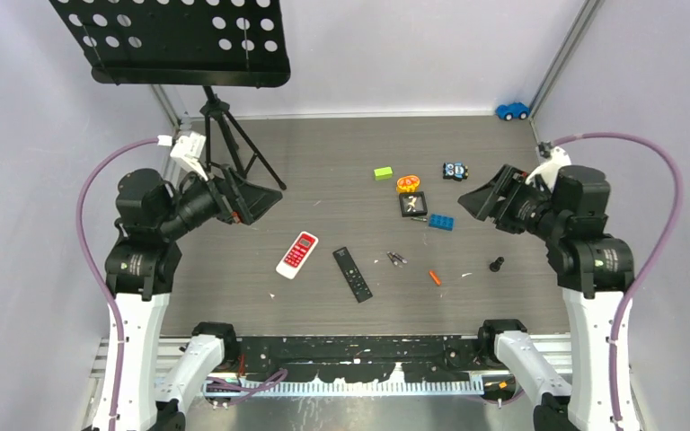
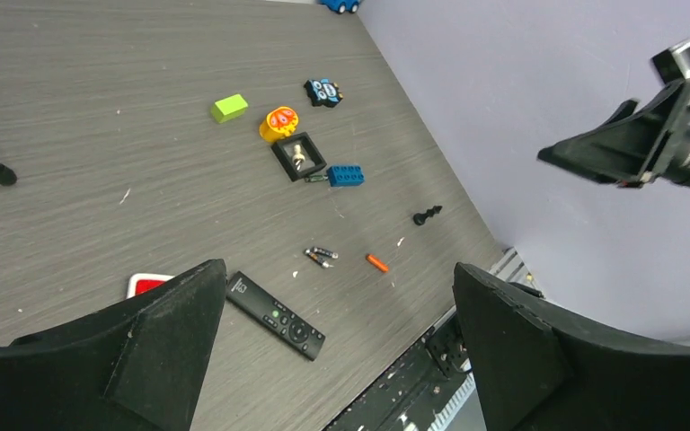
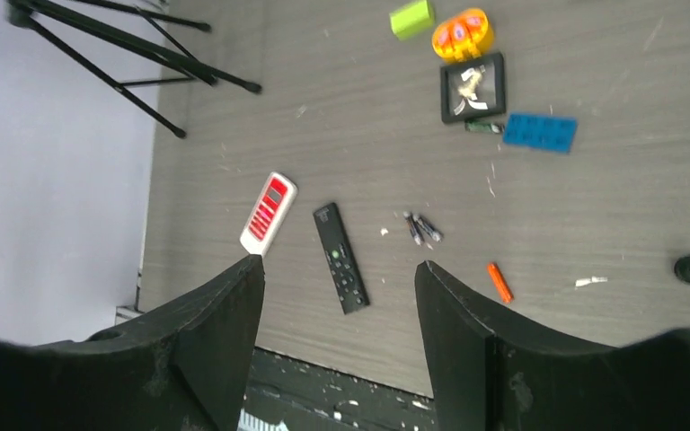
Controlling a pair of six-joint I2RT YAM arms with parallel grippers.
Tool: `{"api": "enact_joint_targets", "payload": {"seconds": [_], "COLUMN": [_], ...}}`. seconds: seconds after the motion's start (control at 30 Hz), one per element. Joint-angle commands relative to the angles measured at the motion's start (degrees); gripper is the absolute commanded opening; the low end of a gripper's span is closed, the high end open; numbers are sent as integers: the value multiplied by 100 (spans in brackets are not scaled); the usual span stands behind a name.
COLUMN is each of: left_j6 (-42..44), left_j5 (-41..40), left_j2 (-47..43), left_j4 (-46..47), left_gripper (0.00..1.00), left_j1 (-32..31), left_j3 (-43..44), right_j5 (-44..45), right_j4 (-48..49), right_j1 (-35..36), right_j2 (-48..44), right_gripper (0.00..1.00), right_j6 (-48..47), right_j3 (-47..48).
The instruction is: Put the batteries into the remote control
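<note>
The black remote control's long sides (image 1: 349, 267) are clear of its neighbours, so the robot's right gripper should go on toward the button end (image 1: 359, 288) and close across the remote control's width.
A black remote control (image 1: 352, 274) lies face up near the table's front, buttons showing (image 2: 275, 314). Left of it lies a white and red remote (image 1: 297, 254). Right of the black one, a dark grey-silver pair of batteries (image 1: 396, 259) rests side by side, and an orange battery (image 1: 434, 277) lies further right. My left gripper (image 1: 265, 205) hangs open and empty, high above the table's left side. Over on the right, my right gripper (image 1: 478, 199) hovers open and holds nothing. Both wrist views look down on the remote (image 3: 340, 258) and batteries (image 3: 422, 227) from far above.
A stubby black knob (image 1: 496, 265) sits right of the orange battery. Behind lie a blue brick (image 1: 441, 222), a black square frame (image 1: 413, 205), an orange toy (image 1: 408, 184), a green block (image 1: 383, 173) and a small toy (image 1: 455, 171). A tripod stand (image 1: 225, 135) rises at back left.
</note>
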Motion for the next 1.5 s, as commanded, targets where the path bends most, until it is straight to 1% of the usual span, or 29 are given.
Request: {"api": "enact_joint_targets", "payload": {"seconds": [0.0,0.07,0.17,0.23,0.3,0.4,0.5,0.6,0.67,0.73,0.87,1.0,1.07,1.23,1.47], "left_j6": [-259,-438,-653,-624,-558,-531,-499,-427,-387,-278,-70,16,17,-79,-244], "left_j5": [50,129,145,25,-169,-403,-543,-795,-936,-1085,-1672,-2326,-2531,-2538,-2369], "left_j2": [-21,-57,-69,-72,-48,16,73,66,52,91,185,225,212,154,117], "left_j4": [725,1034,1233,1207,1101,994,945,793,642,442,56,-245,-315,-187,83], "left_gripper": [100,100,100,100,100,100,100,100,100,100,100,100,100,100,100], "left_j1": [15,15,14,16,16,16,15,16,12,9,14,16,16,16,-5], "left_j3": [-421,-815,-1355,-1552,-1664,-1743,-1818,-1862,-1843,-1772,-1608,-1483,-1459,-1552,-1790], "right_j5": [-125,-104,36,253,711,1635,2448,3075,3283,3361,3391,3734,3839,3911,3356], "right_j4": [589,885,1493,1876,2136,2164,2204,2304,2405,2613,2796,2423,2232,1815,1673], "right_j1": [-21,-21,290,640,1191,2216,3205,3924,4277,4442,4607,4881,5083,5483,5806], "right_j2": [-70,-114,-279,-375,-381,-52,589,1272,1745,2076,2758,3480,3824,4637,5377], "right_gripper": [69,70,73,74,75,75,75,75,75,75,75,75,75,76,77], "right_j6": [221,358,750,990,1152,1271,1387,1499,1509,1459,1279,1112,1036,910,649], "right_j3": [-928,-1522,-2329,-2699,-2910,-2913,-2751,-2509,-2340,-2232,-1975,-1471,-1193,-670,-343]}}
